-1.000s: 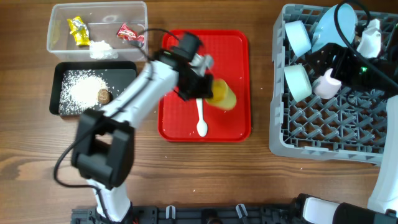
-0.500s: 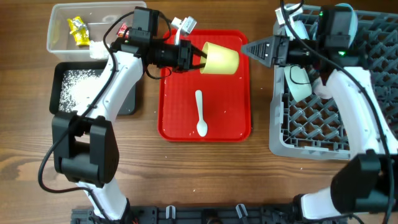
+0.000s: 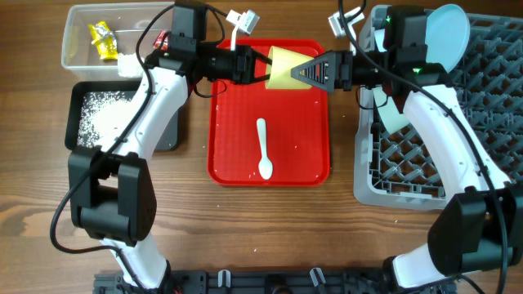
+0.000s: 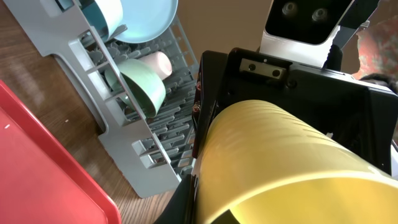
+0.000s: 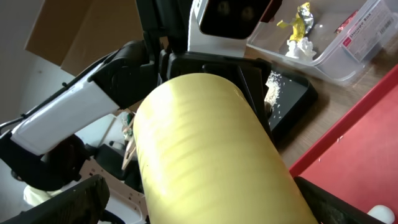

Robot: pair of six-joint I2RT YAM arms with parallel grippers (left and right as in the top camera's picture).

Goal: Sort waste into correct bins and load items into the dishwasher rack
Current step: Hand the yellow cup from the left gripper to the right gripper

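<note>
My left gripper has the yellow cup (image 3: pixel 273 67) by its rim, a long way from the grey rack. My right gripper should therefore take hold of the cup's base end (image 3: pixel 307 73) and load it.
The yellow cup (image 3: pixel 282 67) hangs on its side above the back of the red tray. My left gripper (image 3: pixel 263 65) is shut on its rim from the left. My right gripper (image 3: pixel 306 72) is open, with a finger on each side of the cup's base end. The cup fills the left wrist view (image 4: pixel 280 162) and the right wrist view (image 5: pixel 205 149). The white spoon (image 3: pixel 263 147) lies on the red tray. The grey rack (image 3: pixel 458 163) at the right holds the blue plate (image 3: pixel 445 33), a bowl (image 3: pixel 392 110) and the pink cup (image 4: pixel 163 62).
The red tray (image 3: pixel 237 122) lies mid-table. The clear tub (image 3: pixel 122 12) at the back left holds a yellow wrapper (image 3: pixel 100 37) and a red wrapper (image 3: pixel 161 38). The black tray (image 3: pixel 78 122) in front of it holds rice (image 3: pixel 102 118).
My left gripper lifted the yellow cup off the red tray and turned it toward the right arm. My right gripper moved left from the rack, and its open fingers now flank the cup.
</note>
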